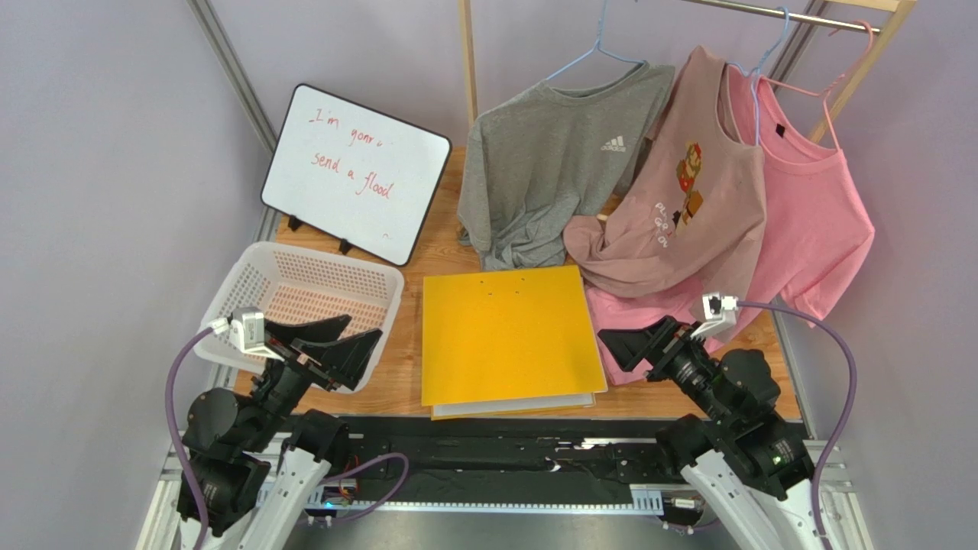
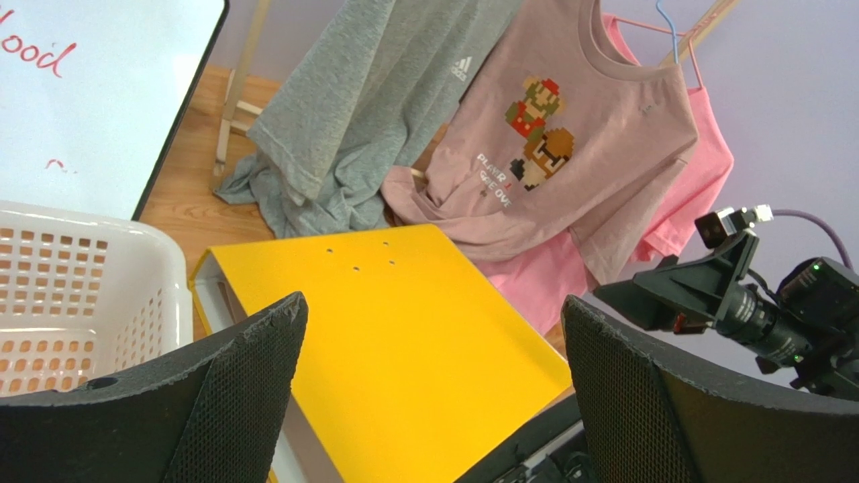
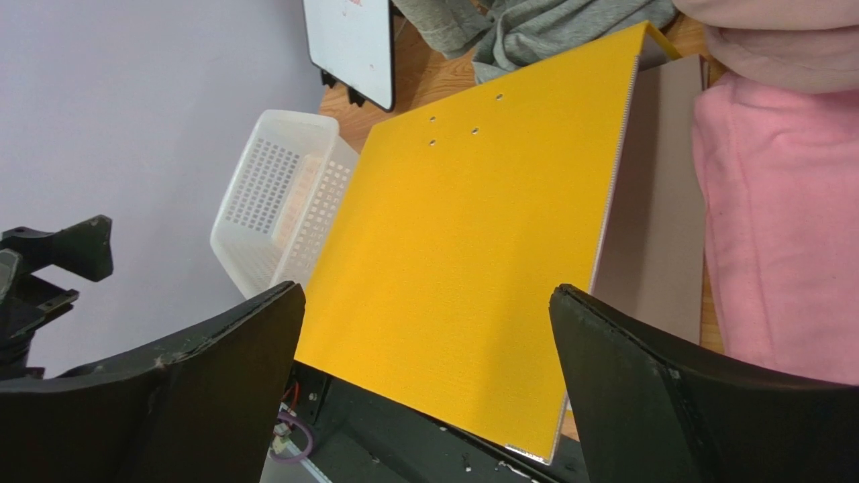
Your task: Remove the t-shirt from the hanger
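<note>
My open right gripper should next reach up until its fingers close around the blue hanger's sloping wire [image 1: 572, 65], because that wire stands clear above the grey t-shirt's collar [image 1: 621, 78].
Three t-shirts hang from hangers on a rail at the back. A grey t-shirt [image 1: 559, 166] hangs on a blue hanger [image 1: 597, 52]. A dusty-pink t-shirt with a pixel figure print [image 1: 689, 195] hangs in the middle, and a bright pink t-shirt [image 1: 815, 218] hangs at the right on a pink hanger; their hems rest on the table. They also show in the left wrist view: grey [image 2: 373, 101], dusty pink [image 2: 565, 151]. My left gripper [image 1: 333, 342] is open and empty near the basket. My right gripper [image 1: 629, 339] is open and empty beside the pink cloth.
A yellow ring binder [image 1: 509, 336] lies in the middle of the wooden table. A white perforated basket [image 1: 301, 300] stands at the left. A whiteboard with red writing [image 1: 356, 172] leans at the back left. A wooden rack post [image 1: 467, 57] rises behind the grey shirt.
</note>
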Robot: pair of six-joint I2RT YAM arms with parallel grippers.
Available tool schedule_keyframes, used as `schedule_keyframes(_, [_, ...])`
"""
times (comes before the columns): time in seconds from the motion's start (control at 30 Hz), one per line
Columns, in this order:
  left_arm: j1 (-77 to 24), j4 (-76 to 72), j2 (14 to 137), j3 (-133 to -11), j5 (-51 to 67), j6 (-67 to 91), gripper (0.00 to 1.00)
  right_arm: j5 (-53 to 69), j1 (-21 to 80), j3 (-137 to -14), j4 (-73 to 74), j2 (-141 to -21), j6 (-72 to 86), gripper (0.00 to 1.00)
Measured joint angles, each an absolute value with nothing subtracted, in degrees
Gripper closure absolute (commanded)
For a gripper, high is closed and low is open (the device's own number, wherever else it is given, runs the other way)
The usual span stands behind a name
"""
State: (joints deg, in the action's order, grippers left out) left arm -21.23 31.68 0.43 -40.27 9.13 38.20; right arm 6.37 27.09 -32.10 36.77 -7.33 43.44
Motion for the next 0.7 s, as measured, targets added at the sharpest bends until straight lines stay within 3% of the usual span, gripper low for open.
schedule_keyframes(0.37, [-21.23,33.63,0.97,-40.36,15.18,36.18,0.00,3.86,27.09,-46.28,43.44,-15.00,36.23,0.00])
schedule_keyframes(0.7, [-21.23,38.02,18.68,-49.89,18.57,30.11,0.00,3.22,27.09,-74.41,44.49,-45.84,28.99,0.06])
